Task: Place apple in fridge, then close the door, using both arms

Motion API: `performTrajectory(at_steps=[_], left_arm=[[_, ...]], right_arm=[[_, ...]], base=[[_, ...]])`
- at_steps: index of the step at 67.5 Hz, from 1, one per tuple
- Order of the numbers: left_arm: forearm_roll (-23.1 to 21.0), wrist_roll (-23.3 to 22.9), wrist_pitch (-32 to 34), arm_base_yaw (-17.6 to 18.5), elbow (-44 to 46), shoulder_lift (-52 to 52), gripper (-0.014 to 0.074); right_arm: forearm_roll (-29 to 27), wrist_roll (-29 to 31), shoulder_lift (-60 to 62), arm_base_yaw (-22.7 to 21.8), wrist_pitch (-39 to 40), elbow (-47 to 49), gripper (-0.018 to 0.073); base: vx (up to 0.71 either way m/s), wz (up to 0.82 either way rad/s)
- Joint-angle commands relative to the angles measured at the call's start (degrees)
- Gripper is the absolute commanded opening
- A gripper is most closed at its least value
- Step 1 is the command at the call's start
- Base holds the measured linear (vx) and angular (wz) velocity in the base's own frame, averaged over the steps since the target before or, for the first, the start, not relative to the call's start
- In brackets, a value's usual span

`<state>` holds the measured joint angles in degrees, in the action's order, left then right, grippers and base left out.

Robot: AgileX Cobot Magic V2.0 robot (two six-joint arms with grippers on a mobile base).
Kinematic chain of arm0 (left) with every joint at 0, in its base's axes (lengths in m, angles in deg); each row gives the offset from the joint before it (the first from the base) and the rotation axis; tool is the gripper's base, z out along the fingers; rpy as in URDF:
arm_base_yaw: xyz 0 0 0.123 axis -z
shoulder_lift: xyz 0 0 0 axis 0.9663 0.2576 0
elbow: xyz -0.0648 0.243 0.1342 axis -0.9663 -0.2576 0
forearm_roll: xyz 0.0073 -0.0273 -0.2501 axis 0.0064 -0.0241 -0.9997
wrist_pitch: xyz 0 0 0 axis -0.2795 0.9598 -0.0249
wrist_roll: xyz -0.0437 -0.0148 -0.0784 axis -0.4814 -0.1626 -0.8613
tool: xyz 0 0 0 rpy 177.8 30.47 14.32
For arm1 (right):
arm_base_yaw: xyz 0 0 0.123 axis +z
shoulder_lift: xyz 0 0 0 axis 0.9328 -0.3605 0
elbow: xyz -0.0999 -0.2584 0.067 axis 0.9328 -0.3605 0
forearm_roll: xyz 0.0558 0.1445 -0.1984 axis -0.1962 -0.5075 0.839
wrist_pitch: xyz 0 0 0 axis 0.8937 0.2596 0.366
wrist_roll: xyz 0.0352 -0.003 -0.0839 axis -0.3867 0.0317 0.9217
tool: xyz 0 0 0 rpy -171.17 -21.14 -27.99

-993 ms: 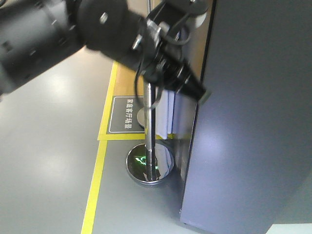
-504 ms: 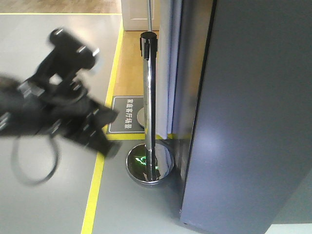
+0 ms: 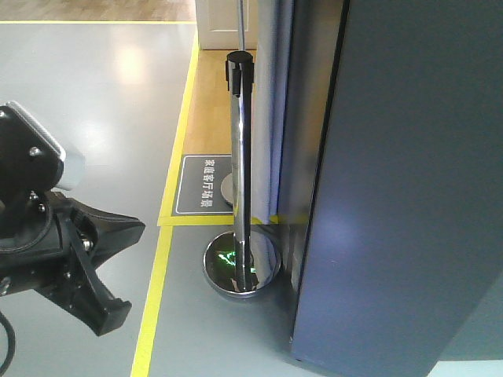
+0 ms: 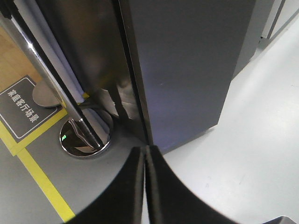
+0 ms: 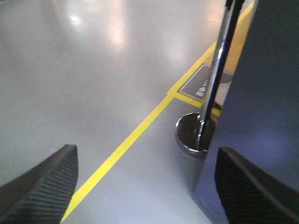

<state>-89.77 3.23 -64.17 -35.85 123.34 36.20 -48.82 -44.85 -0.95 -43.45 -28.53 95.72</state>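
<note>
The fridge door's lower edge (image 3: pixel 319 367) slants out toward me, so I expect the fridge door to swing inward and stay shut when I push it.
The fridge (image 3: pixel 409 196) fills the right of the front view, dark grey, with none of its white inside showing. Its door (image 4: pixel 187 70) stands ajar, swung out from the body. The apple is out of view. My left gripper (image 4: pixel 145 151) is shut with nothing in it, hanging over the floor just before the fridge's lower corner. My right gripper (image 5: pixel 145 154) is open and empty, with only floor between its ribbed fingers (image 5: pixel 46 182). In the front view a shut black gripper (image 3: pixel 130 271) sits low at the left, apart from the fridge, and is the left one.
A chrome stanchion post (image 3: pixel 240 157) on a round mirrored base (image 3: pixel 242 267) stands close to the fridge's left side. A yellow floor line (image 3: pixel 153 306) runs past it, beside a dark floor sign (image 3: pixel 203 184). Wooden flooring and a white door lie behind.
The arm that was high in front of the fridge's edge has swung down and left, away from the fridge. It now sits low at the left with its jaws shut.
</note>
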Motion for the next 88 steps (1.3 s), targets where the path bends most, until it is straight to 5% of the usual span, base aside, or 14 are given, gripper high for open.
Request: performTrajectory(at_steps=[1,10,23,35,43,56,65,80,88], left_arm=[[-0.4,-0.5,4.0,0.0,1.5,-0.7,-0.0006],[-0.4,-0.5,3.8,0.0,1.5,-0.7,-0.0006],[-0.4,-0.5,3.7,0.0,1.5,-0.7,-0.0006],[-0.4,-0.5,3.7,0.0,1.5,-0.7,-0.0006],[-0.4,-0.5,3.7,0.0,1.5,-0.7,-0.0006],[-0.4,-0.5,3.7,0.0,1.5,-0.7,-0.0006],[-0.4,-0.5,3.7,0.0,1.5,-0.7,-0.0006],[-0.4,-0.5,3.7,0.0,1.5,-0.7,-0.0006],[-0.4,-0.5,3.7,0.0,1.5,-0.7,-0.0006]], right_arm=[[4.6,-3.2,-3.2,-0.1,5.1,1.5,0.0533],[10.0,-7.9,-8.8,-0.1,5.9,1.5,0.0417],[13.7,-8.2,-17.6,-0.1,12.2,1.5,0.0174],[22.5,-9.5,-24.3,-0.1,19.3,1.5,-0.0017],[32.1,-17.0,-27.9,-0.1,22.8,1.5,-0.0009],[56.1,-41.7,-34.5,-0.2,24.4,1.7,-0.0003],[69.6,-53.2,-39.6,-0.2,23.9,2.7,-0.0002],[78.5,-55.8,-49.6,-0.8,18.8,12.5,-0.0002],[77.8,-55.3,-54.4,-8.0,22.0,18.0,-0.0002]], base=[[0.00,0.00],[0.00,0.00],[0.00,0.00],[0.00,0.00],[0.00,0.00],[0.00,0.00],[0.00,0.00],[0.00,0.00],[0.00,0.00]])
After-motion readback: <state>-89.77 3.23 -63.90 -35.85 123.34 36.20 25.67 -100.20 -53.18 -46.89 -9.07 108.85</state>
